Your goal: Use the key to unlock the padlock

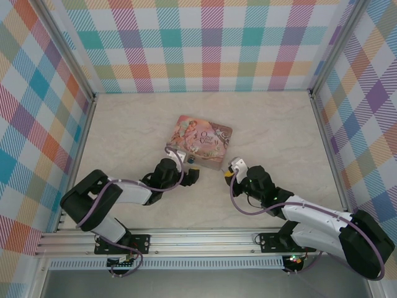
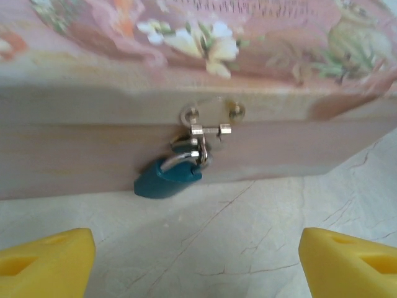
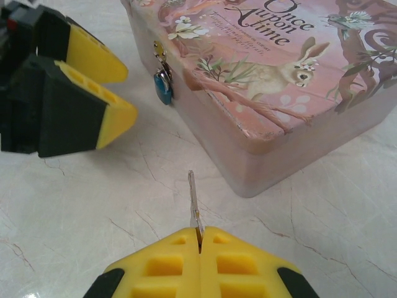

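Note:
The blue padlock is hanging at a slant from the hasp [image 2: 198, 153], so my left gripper should grip the padlock's body [image 2: 164, 180] squarely and keep it still before the key goes in.
The small blue padlock [image 2: 169, 180] hangs by its silvery shackle from the hasp on the front wall of the pink illustrated tin [image 2: 74, 143]. My left gripper [image 2: 197, 267] is open a short way in front of it, one yellow finger on each side and only bare table between them. From the right wrist view, the padlock [image 3: 164, 90] sits on the tin's [image 3: 279, 81] near-left side, and the left gripper [image 3: 129, 93] is just left of it. My right gripper [image 3: 200, 233] is shut on the thin silvery key [image 3: 193, 198], whose blade points forward over the table, short of the tin's corner.
The tin [image 1: 201, 141] lies mid-table on the pale marbled surface [image 1: 124, 130]. Plaid walls [image 1: 37, 124] with metal posts enclose the left, back and right. A metal rail [image 1: 186, 239] runs along the near edge by the arm bases.

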You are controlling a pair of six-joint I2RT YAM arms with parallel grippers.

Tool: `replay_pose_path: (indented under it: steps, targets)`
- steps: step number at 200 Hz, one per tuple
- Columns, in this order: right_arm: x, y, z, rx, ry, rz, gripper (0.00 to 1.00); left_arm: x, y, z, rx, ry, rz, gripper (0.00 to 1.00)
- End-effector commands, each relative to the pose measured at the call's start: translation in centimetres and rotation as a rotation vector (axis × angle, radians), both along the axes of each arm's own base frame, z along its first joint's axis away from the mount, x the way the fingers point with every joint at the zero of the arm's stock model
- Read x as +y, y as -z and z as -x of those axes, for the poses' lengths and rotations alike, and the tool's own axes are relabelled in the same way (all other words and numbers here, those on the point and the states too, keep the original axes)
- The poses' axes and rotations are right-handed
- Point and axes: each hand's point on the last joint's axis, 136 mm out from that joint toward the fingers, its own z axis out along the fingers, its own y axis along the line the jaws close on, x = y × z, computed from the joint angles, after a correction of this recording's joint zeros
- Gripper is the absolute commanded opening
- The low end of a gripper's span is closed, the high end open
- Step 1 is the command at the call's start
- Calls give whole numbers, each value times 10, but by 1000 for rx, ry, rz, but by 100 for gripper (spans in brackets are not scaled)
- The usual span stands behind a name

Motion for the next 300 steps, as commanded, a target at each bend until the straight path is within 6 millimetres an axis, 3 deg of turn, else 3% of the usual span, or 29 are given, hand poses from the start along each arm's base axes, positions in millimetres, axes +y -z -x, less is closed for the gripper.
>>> replay_pose_path:
  steps: [1, 97, 213, 300]
  targets:
    - [-4, 2, 0, -9, 6, 10, 4, -4, -7, -9, -110, 0, 8, 85]
    - [-6, 2, -1, -16, 13, 10, 4, -10, 10, -24, -181, -13, -3, 77]
    - [-8, 2, -1, -16, 18, 3, 5, -23, 2, -39, -245, -5, 2, 70]
    - [-9, 3, -1, -9, 20, 1, 5, -19, 8, -46, -228, -56, -39, 57]
